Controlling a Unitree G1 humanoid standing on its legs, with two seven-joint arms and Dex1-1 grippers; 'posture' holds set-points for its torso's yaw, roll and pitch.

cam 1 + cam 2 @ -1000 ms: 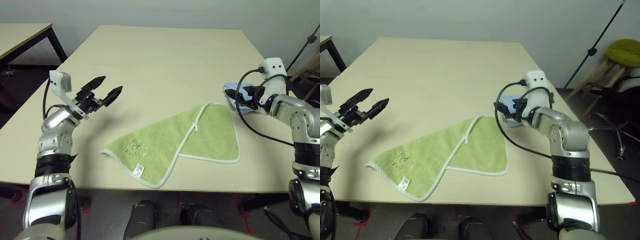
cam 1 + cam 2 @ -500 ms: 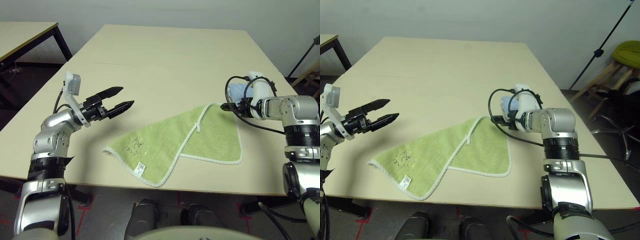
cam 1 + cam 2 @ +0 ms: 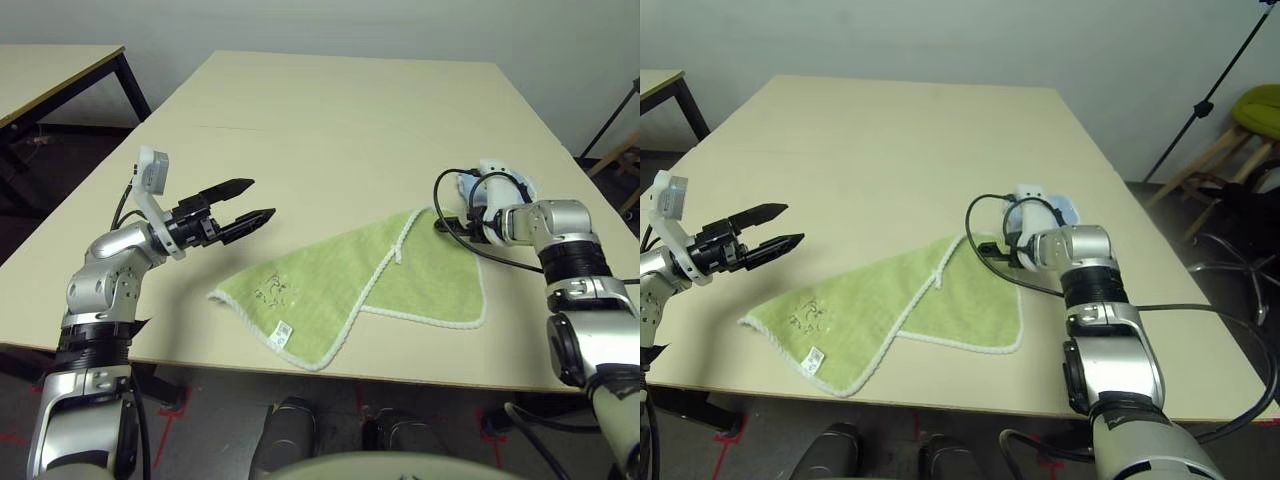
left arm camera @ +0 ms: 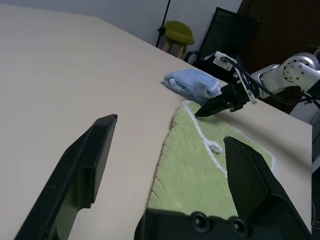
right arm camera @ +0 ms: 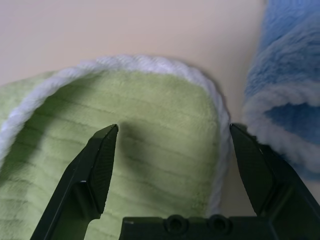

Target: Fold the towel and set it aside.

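My gripper will make the towel (image 3: 335, 278) show coloured stitching from its hidden side when it folds the towel, because the white label (image 3: 281, 334) and dark embroidered mark face up.
The light green towel (image 3: 370, 285) with white edging lies on the table (image 3: 340, 110), one corner folded over along a diagonal, its dark embroidered mark (image 3: 268, 293) facing up. My right gripper (image 3: 443, 224) is open and low over the towel's far right corner (image 5: 125, 145), its fingers (image 5: 102, 160) straddling the white edging. I cannot tell whether they touch the cloth. My left gripper (image 3: 258, 200) is open and hovers above the table just left of the towel, pointing toward it, with nothing between its fingers (image 4: 95, 155).
A folded light blue cloth (image 3: 468, 185) lies right behind the towel's far right corner, close beside my right gripper. A second table (image 3: 60, 70) stands at the far left. Past the table's right edge are a tripod leg and a green stool (image 3: 1260, 105).
My right gripper has swung in and down from beside the blue cloth to the towel's far right corner. My left gripper has moved level toward the towel. The towel has not moved.
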